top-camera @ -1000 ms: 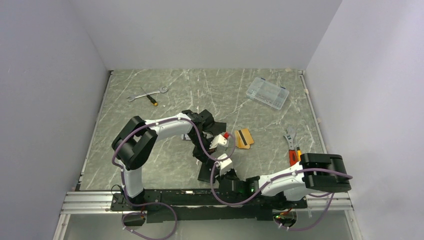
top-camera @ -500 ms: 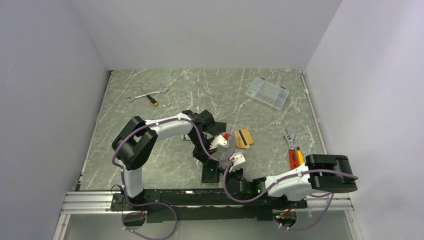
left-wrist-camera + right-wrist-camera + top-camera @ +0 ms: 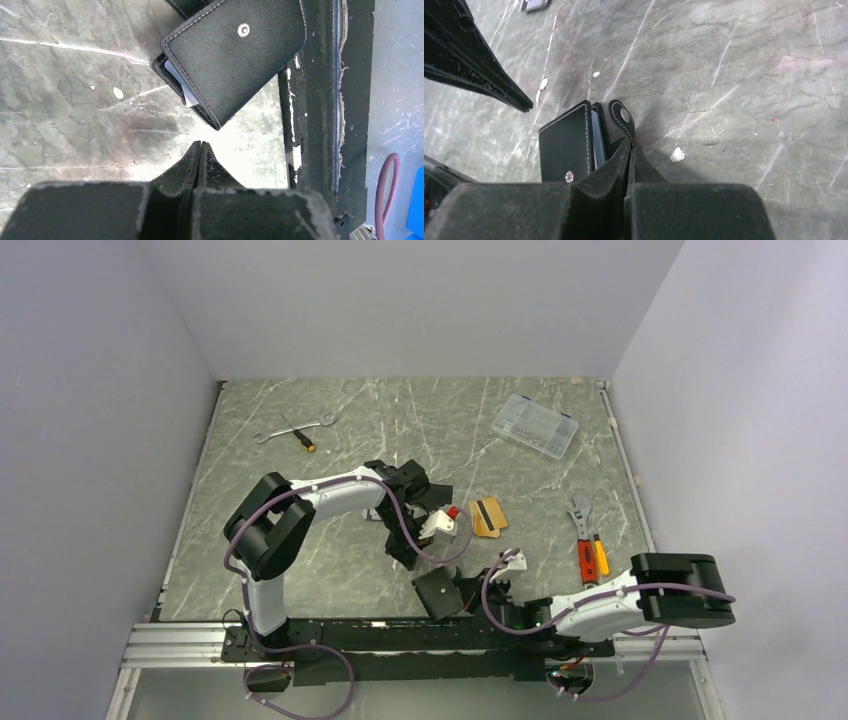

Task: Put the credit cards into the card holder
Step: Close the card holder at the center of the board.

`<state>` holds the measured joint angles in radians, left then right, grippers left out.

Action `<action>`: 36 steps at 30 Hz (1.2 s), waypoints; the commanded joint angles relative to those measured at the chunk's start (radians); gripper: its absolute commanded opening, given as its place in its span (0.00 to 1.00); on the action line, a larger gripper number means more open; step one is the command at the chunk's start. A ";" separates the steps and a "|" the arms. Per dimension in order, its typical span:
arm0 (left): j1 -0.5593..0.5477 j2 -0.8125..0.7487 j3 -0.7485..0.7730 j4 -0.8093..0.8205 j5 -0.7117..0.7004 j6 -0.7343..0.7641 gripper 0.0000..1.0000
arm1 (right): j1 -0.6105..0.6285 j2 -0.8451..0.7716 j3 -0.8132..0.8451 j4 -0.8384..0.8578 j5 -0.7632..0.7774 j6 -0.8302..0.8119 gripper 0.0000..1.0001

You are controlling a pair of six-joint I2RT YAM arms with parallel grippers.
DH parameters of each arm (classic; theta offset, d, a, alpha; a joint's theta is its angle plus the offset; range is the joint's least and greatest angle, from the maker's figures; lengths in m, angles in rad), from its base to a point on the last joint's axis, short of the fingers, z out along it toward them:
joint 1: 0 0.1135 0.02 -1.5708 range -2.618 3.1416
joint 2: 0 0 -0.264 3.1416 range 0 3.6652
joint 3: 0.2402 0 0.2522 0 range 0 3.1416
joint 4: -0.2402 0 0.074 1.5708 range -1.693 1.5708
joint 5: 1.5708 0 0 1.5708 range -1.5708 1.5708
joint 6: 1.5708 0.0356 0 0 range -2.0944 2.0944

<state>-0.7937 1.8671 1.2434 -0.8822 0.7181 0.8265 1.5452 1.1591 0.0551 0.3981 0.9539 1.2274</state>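
The snap tab (image 3: 623, 118) sticks up beside the cover (image 3: 566, 142), so my right gripper should let the tab go and fold it over while my left gripper steadies the cover.
The card holder (image 3: 437, 592), a black wallet with a silver snap, lies near the table's front edge. It also shows in the left wrist view (image 3: 235, 55) and in the right wrist view (image 3: 566, 150), slightly open with pale blue inside. My right gripper (image 3: 463, 590) (image 3: 629, 145) is shut on the base of its snap tab (image 3: 620, 116). My left gripper (image 3: 417, 564) (image 3: 200, 145) is shut and empty, its tip just short of the wallet. The orange credit cards (image 3: 488, 517), one with a black stripe, lie right of the left wrist.
A clear plastic box (image 3: 535, 425) sits at the back right. A wrench and screwdriver (image 3: 293, 430) lie at the back left. A wrench (image 3: 578, 512) and red and orange tools (image 3: 590, 558) lie at the right. The black base rail (image 3: 400, 635) runs just in front of the wallet.
My right arm has drawn back to the right. The card holder has shifted right with it and turned, now showing a squarer face. The left arm has barely moved.
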 commanded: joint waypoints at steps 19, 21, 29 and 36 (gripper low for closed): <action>-0.211 -0.073 -0.050 0.019 0.041 0.062 0.00 | 0.003 -0.689 0.029 -0.577 -0.118 0.083 0.19; -0.214 -0.055 -0.050 0.048 0.011 0.056 0.00 | 0.004 -0.721 0.020 -0.554 -0.162 0.035 0.13; -0.212 0.008 -0.041 0.099 -0.198 0.056 0.00 | 0.003 -0.512 0.104 -0.567 -0.297 0.004 0.15; -0.151 0.025 -0.036 0.154 -0.305 0.013 0.00 | -0.026 -0.428 0.088 -0.515 -0.319 0.010 0.12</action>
<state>-0.9890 1.8767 1.1957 -0.8085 0.5579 0.8452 1.5425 0.7315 0.1310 -0.1566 0.6609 1.2457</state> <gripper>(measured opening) 0.008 0.130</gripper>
